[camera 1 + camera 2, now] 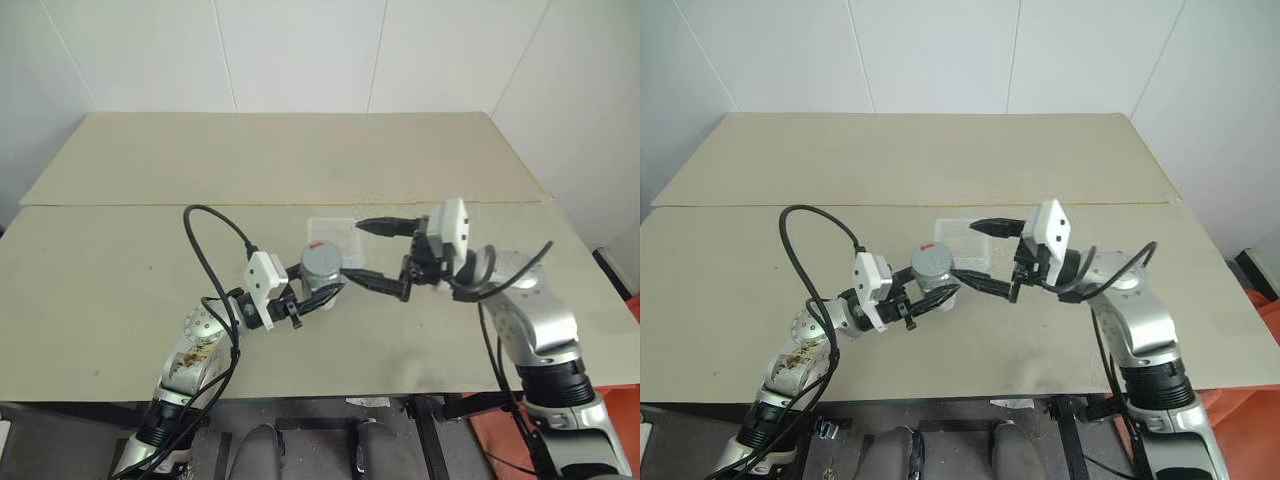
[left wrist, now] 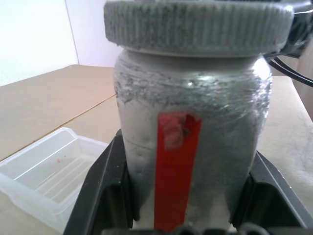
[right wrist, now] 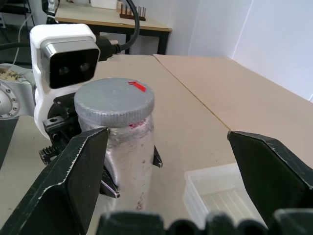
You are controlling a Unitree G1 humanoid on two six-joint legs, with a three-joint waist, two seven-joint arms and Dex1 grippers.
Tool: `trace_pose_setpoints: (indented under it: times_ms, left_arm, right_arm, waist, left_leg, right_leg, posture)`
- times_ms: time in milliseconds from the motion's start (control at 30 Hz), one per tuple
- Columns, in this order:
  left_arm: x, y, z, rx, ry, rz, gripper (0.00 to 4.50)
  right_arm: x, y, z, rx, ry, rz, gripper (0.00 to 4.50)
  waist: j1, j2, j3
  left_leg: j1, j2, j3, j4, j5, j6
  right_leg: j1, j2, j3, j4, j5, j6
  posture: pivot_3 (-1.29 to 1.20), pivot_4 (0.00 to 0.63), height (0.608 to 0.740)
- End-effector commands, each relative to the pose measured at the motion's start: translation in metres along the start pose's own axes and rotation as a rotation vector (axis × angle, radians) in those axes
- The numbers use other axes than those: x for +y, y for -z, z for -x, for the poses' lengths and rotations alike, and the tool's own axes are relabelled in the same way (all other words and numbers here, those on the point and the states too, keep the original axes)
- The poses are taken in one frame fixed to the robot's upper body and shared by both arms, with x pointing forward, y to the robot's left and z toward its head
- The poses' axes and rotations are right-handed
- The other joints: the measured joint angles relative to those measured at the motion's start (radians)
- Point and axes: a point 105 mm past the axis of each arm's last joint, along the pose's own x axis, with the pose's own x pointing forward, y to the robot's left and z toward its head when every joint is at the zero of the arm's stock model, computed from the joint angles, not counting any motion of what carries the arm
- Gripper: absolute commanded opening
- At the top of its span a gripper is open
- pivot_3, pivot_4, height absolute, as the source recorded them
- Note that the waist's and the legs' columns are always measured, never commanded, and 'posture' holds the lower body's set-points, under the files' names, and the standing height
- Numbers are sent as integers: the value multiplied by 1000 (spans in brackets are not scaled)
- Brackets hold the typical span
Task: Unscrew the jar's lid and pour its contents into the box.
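Observation:
One finger of the robot's open right gripper is lined up with the grey ribbed lid (image 3: 115, 104), so the robot should move that finger past the lid's near side (image 1: 323, 275) before the gripper closes.
My left gripper (image 1: 318, 292) is shut on the jar (image 1: 322, 272), holding it upright a little above the table. The jar has a silvery body with a red strip (image 2: 173, 166). Its grey ribbed lid (image 3: 113, 102), with a small red mark on top, sits on the jar. The contents are hidden inside. My right gripper (image 1: 352, 252) is open just right of the jar, pointing left at lid height; one finger (image 3: 73, 176) is close beside the jar and neither touches it. The clear plastic box (image 1: 338, 232) lies on the table just behind the jar.
The beige table (image 1: 150, 300) has a seam (image 1: 120, 205) running across it behind the box. Black cables (image 1: 205, 240) loop up from my left arm. In the right wrist view a second table with a rack (image 3: 132, 12) stands in the background.

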Motion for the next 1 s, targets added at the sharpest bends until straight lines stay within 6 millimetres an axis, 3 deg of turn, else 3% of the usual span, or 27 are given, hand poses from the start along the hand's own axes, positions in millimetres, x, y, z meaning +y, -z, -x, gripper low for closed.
trace_pose_setpoints:
  times_ms: [33, 200, 367, 733, 1000]
  left_arm:
    - [-2, -12, -3, -46, 24, -36, 1979]
    - [-2, -12, -4, -47, 25, -36, 1979]
    - [-2, -12, -5, -46, 27, -37, 1979]
    - [-3, -10, -7, -34, 24, -44, 1979]
    - [-5, -9, -6, -36, 22, -43, 1979]
  right_arm:
    - [-3, -11, 9, -22, 21, 53, 4500]
    - [15, -17, 15, -11, -83, 45, 4500]
    - [28, -32, 1, -72, -142, 44, 4500]
    - [25, -32, -38, -128, -157, 63, 4500]
    - [11, -23, -41, -123, -106, 60, 4500]
  waist:
    - [-1, 0, 0]
    - [1, 0, 0]
    - [-3, 0, 0]
    - [1, 0, 0]
    - [0, 0, 0]
  left_leg:
    - [0, 0, 0, 0, 0, 0]
    - [0, 0, 0, 0, 0, 0]
    - [0, 0, 0, 0, 0, 0]
    - [0, 0, 0, 1, 0, 0]
    - [0, 0, 0, 0, 0, 0]
  right_leg:
    - [0, 0, 0, 0, 0, 0]
    - [0, 0, 0, 0, 0, 0]
    - [0, 0, 0, 0, -1, 1]
    - [0, 0, 0, 1, 0, 0]
    - [0, 0, 0, 0, 0, -1]
  posture:
    - [0, 150, 740]
    - [0, 150, 740]
    - [0, 150, 740]
    - [0, 150, 740]
    - [0, 150, 740]
